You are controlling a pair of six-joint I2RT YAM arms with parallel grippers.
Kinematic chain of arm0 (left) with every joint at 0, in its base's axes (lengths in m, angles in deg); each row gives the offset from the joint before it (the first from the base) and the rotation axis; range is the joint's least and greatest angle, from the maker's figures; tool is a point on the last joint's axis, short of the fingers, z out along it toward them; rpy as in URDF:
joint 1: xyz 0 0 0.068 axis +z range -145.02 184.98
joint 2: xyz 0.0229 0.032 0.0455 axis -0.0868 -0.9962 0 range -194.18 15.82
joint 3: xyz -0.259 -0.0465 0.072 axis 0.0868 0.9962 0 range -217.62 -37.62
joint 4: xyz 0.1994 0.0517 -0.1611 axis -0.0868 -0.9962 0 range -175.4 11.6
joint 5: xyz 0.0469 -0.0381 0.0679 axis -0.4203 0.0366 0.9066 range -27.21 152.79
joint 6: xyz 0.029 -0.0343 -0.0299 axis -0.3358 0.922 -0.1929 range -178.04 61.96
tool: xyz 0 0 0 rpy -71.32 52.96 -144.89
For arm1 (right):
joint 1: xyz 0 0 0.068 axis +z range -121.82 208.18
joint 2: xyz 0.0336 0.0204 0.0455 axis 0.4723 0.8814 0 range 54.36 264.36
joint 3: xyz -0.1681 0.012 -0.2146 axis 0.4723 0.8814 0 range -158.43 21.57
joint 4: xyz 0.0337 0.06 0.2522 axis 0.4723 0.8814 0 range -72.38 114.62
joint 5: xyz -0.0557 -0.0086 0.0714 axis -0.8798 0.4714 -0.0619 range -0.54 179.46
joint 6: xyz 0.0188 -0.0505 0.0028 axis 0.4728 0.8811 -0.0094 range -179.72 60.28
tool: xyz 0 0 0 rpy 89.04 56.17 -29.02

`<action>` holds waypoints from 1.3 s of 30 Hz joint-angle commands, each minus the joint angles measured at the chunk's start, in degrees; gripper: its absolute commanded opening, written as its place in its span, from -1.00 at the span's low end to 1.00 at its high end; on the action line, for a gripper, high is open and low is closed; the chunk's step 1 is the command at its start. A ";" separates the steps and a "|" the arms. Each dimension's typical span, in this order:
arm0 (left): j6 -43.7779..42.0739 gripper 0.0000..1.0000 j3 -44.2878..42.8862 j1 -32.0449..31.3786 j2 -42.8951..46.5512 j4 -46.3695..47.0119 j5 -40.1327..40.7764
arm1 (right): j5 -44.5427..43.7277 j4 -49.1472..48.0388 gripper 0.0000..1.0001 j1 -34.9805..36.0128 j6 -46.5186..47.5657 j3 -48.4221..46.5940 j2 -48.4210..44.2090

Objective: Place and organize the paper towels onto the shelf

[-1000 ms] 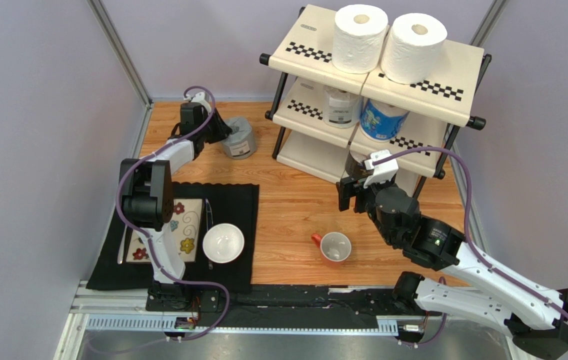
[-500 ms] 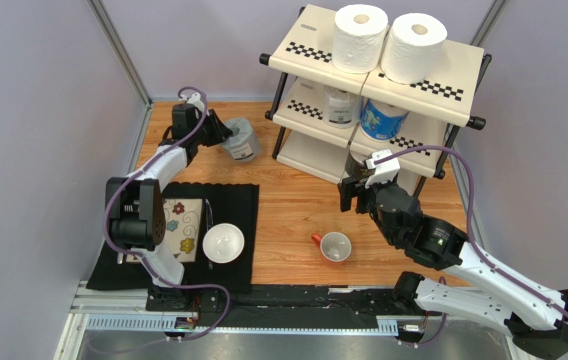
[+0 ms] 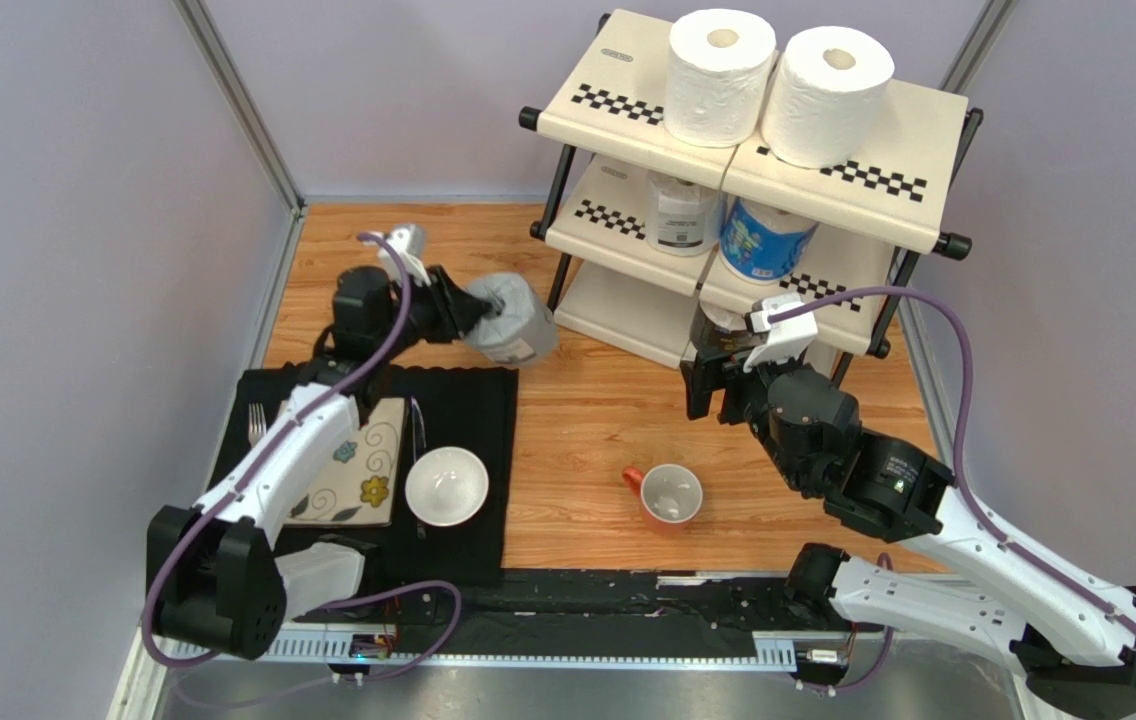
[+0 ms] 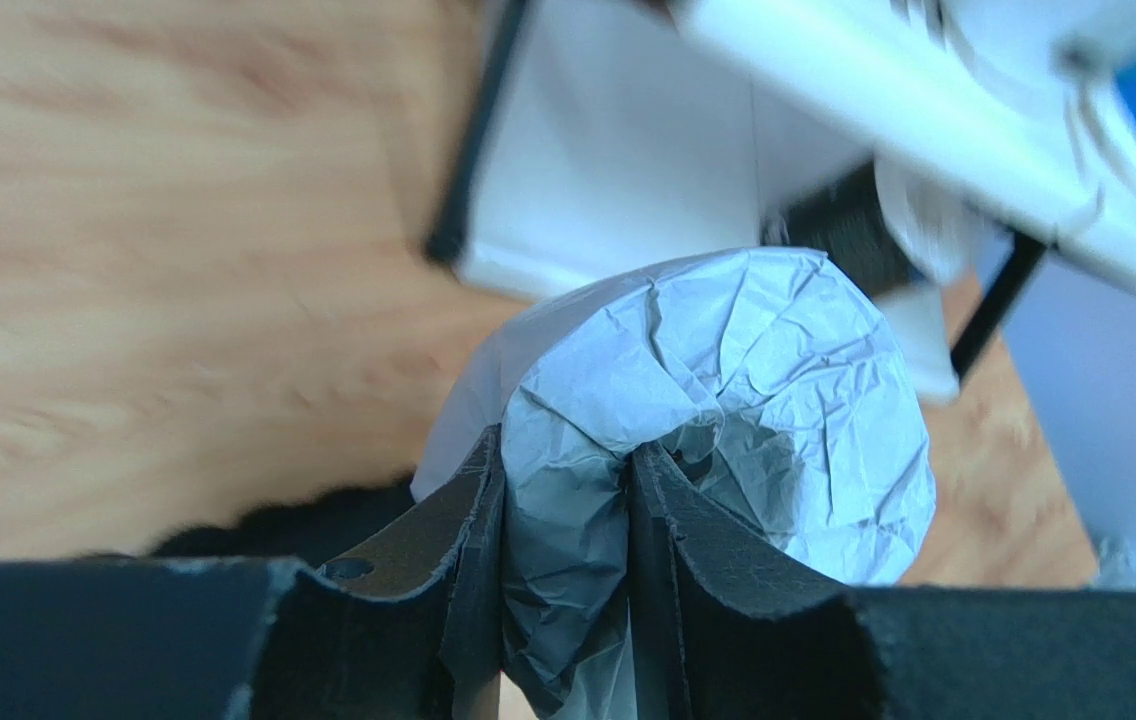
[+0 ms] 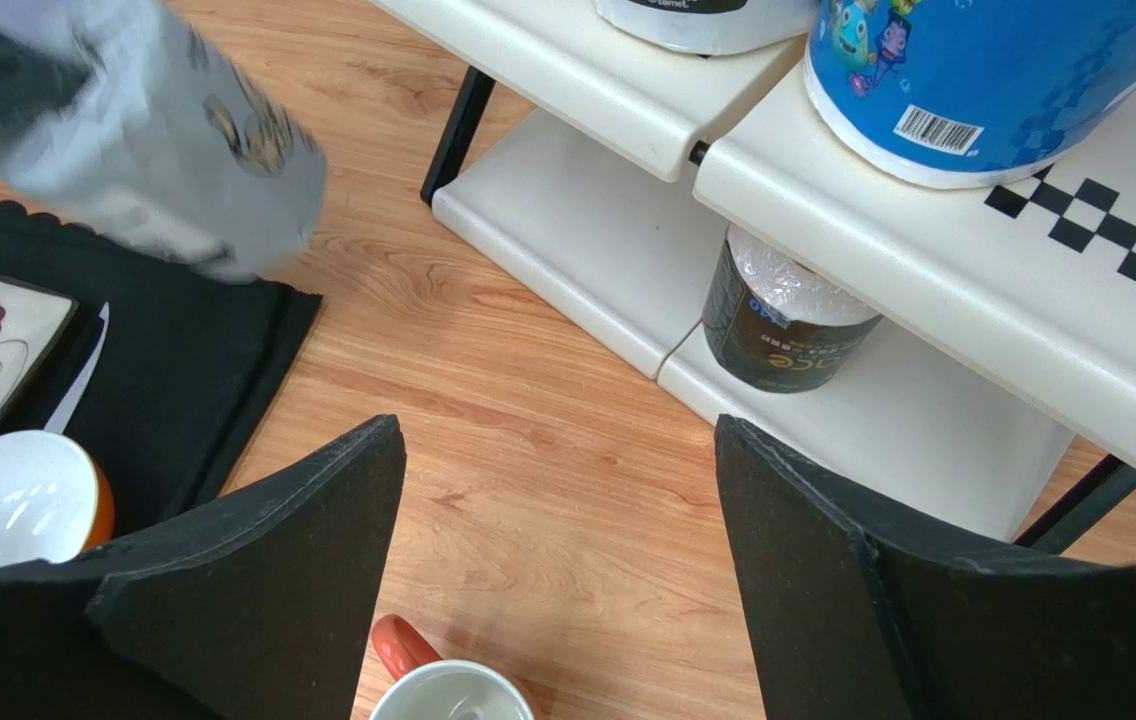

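My left gripper should go on lowering the grey-wrapped roll [image 3: 517,321] to the wood floor [image 3: 576,437] beside the orange mug until the roll's base rests there, because that spot is open for the roll.
My left gripper [image 3: 481,317] is shut on the grey-wrapped paper towel roll [image 3: 517,324], pinching its rim wrapper [image 4: 709,405], and holds it above the floor left of the shelf [image 3: 634,128]. The roll also shows in the right wrist view [image 5: 169,143]. Two white rolls [image 3: 720,72] [image 3: 827,93] stand on the top tier. A clear-white roll [image 3: 679,213] and a blue roll [image 3: 762,240] stand on the middle tier. A black roll [image 5: 788,323] stands on the bottom tier. My right gripper [image 3: 709,383] is open and empty just in front of the bottom tier.
An orange mug [image 3: 667,495] stands on the wood floor below my right gripper. A white bowl [image 3: 447,486] and a floral plate [image 3: 356,462] with cutlery lie on a black mat [image 3: 477,420] at the left.
My left gripper has lifted the grey roll and carried it right and nearer, toward the shelf's bottom tier. My right gripper has barely moved.
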 commanded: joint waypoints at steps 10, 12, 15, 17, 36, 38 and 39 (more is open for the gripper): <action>-2.54 -0.50 10.54 -18.12 1.76 5.74 9.58 | -0.41 1.65 0.59 0.19 -1.53 -1.33 -0.58; -2.19 -0.49 12.12 -18.48 1.15 7.23 9.85 | -0.68 1.48 0.59 0.18 -1.18 -0.98 -0.49; -1.40 -0.48 13.44 -19.10 -0.35 8.99 9.24 | -0.85 1.56 0.59 0.18 -0.83 -0.63 -0.14; -1.05 -0.47 13.79 -20.24 -1.84 10.22 8.89 | -0.85 1.65 0.59 0.18 -0.74 -0.63 0.21; 0.54 0.92 15.65 -24.46 -1.76 14.98 6.86 | 3.45 1.56 0.64 0.18 2.95 -1.07 1.62; -0.86 0.95 14.85 -24.46 1.31 12.26 8.97 | 6.26 0.60 0.64 0.18 3.91 -0.81 2.05; -1.39 0.95 13.81 -24.46 2.54 11.20 9.84 | 7.40 -0.45 0.65 0.18 5.23 -0.72 2.23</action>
